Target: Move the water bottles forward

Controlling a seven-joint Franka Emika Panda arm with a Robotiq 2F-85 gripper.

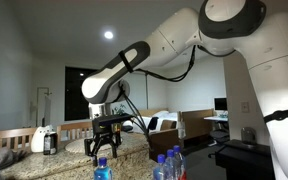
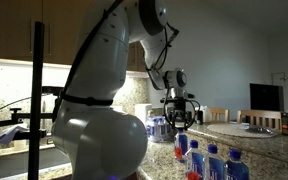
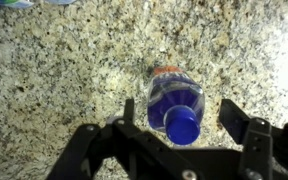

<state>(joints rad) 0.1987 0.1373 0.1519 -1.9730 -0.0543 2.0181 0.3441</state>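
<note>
The top of the blue cap (image 3: 182, 126) is too far below my gripper's fingers, so I should lower my open gripper around the cap (image 1: 102, 162) before I close it and lift.
In the wrist view a clear water bottle (image 3: 172, 98) with a blue cap and a reddish label edge stands upright on the speckled granite counter (image 3: 64, 70). My gripper (image 3: 184, 118) is open above it, with one finger on each side of the cap and a gap on both sides. In an exterior view my gripper (image 1: 104, 148) hangs just over this bottle (image 1: 102, 171), and three more bottles (image 1: 168, 164) stand nearer the camera. In an exterior view my gripper (image 2: 177, 116) is behind several blue-capped bottles (image 2: 212, 162).
A white cat-shaped figure stands beside a dark can on the counter at the left. A sink bowl (image 2: 262, 130) lies in the counter at the left. Chairs and a desk with a monitor (image 1: 220, 104) stand in the room behind.
</note>
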